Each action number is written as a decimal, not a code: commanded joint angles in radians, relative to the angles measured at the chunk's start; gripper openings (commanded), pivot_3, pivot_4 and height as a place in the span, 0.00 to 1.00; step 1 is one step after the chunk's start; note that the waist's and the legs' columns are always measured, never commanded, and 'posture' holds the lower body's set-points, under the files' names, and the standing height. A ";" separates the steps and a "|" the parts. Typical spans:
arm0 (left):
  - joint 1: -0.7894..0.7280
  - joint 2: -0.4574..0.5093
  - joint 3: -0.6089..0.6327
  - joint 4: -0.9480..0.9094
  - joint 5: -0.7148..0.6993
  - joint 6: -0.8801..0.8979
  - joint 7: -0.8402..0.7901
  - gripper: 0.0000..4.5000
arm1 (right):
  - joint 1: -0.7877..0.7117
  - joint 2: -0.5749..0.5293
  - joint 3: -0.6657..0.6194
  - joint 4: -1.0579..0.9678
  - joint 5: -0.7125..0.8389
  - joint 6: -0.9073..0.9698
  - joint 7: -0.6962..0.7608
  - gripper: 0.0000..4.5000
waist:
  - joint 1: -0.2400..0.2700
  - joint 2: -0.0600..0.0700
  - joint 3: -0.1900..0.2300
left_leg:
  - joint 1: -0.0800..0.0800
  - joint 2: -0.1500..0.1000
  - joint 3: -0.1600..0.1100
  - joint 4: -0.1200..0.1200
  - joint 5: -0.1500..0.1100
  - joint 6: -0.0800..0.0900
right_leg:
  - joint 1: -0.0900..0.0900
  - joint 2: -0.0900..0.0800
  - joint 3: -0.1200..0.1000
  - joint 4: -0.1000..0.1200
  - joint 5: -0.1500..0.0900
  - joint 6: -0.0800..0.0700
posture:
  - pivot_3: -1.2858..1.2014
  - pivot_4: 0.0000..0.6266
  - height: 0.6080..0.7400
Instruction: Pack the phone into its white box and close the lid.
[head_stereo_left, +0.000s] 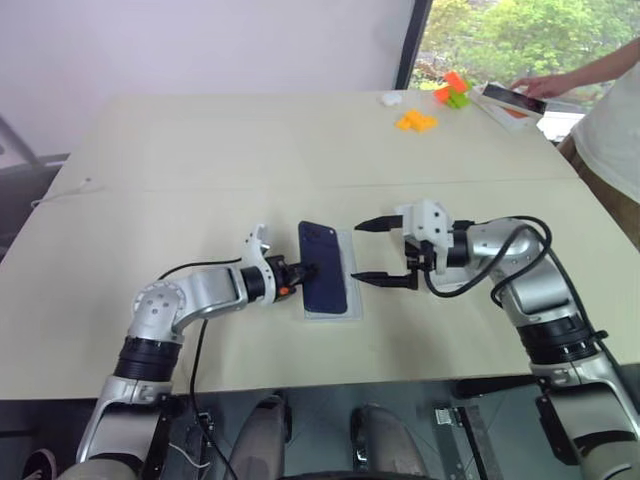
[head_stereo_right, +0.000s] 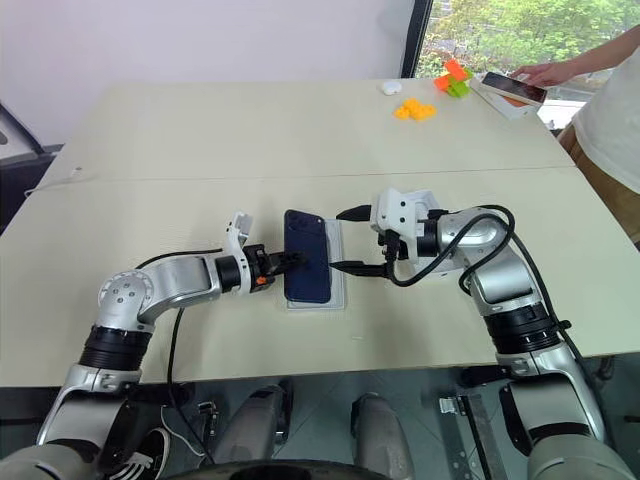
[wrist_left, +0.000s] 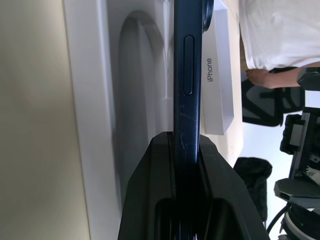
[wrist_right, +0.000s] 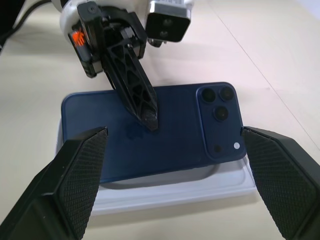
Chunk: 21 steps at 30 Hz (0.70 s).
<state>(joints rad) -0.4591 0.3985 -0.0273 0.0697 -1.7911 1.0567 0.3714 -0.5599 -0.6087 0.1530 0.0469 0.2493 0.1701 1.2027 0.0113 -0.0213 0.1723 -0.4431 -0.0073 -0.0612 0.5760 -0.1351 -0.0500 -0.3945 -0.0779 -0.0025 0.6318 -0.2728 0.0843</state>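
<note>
The phone sticks out past the tray's edge (head_stereo_left: 303, 240) on my left gripper's side, so next my left gripper moves the phone over the tray's hollow (wrist_right: 187, 175), lets go of it and presses it in.
The dark navy phone (head_stereo_left: 323, 268) hangs just over a white insert tray (wrist_right: 200, 187) with a rounded recess, at the middle of the table. My left gripper (head_stereo_left: 300, 272) is shut on the phone's long left edge, with one finger (wrist_right: 145, 107) lying across its glossy back. The camera cluster (wrist_right: 218, 107) faces up at the far end. My right gripper (head_stereo_left: 357, 252) stands open just right of the phone, its fingertips pointing at it and touching nothing. The white box's lid lies right of the tray, partly hidden by my right gripper.
Orange blocks (head_stereo_left: 415, 122) and a green-and-orange toy (head_stereo_left: 453, 90) lie at the far right. A person (head_stereo_left: 615, 110) stands at the right edge with a hand (head_stereo_left: 545, 85) by another phone on an orange-and-white box (head_stereo_left: 512, 103). A thin cable (head_stereo_left: 70, 190) lies far left.
</note>
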 joint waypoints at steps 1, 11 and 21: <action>-0.010 -0.009 0.004 -0.014 0.030 0.022 -0.010 0.00 | -0.019 0.004 -0.003 0.007 -0.009 -0.028 -0.006 0.99 | 0.000 0.000 0.000 | 0.000 0.000 0.000 0.000 0.000 0.000 | 0.000 0.000 0.000 0.000 0.000 0.000 | 0.52 0.24 1.00; 0.001 -0.035 0.019 -0.026 0.016 0.037 0.020 0.00 | -0.043 0.019 0.013 0.057 -0.042 -0.075 -0.014 0.99 | 0.001 0.000 0.000 | 0.000 0.000 0.000 0.000 0.000 0.000 | 0.000 0.000 0.000 0.000 0.000 0.000 | 0.52 0.24 1.00; 0.010 -0.034 0.028 -0.052 -0.010 0.038 0.042 0.94 | -0.051 0.026 0.020 0.061 -0.047 -0.069 -0.018 1.00 | 0.001 0.000 0.000 | 0.002 0.000 0.000 0.001 0.000 0.000 | 0.002 0.000 0.000 0.000 0.000 0.000 | 0.52 0.24 1.00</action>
<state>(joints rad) -0.4484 0.3504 -0.0051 0.0192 -1.8027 1.0862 0.3965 -0.5858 -0.5872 0.1816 0.1229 0.1980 0.1043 1.1896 0.0118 -0.0211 0.1722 -0.4410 -0.0075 -0.0614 0.5768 -0.1352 -0.0501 -0.3916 -0.0781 -0.0025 0.6318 -0.2727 0.0843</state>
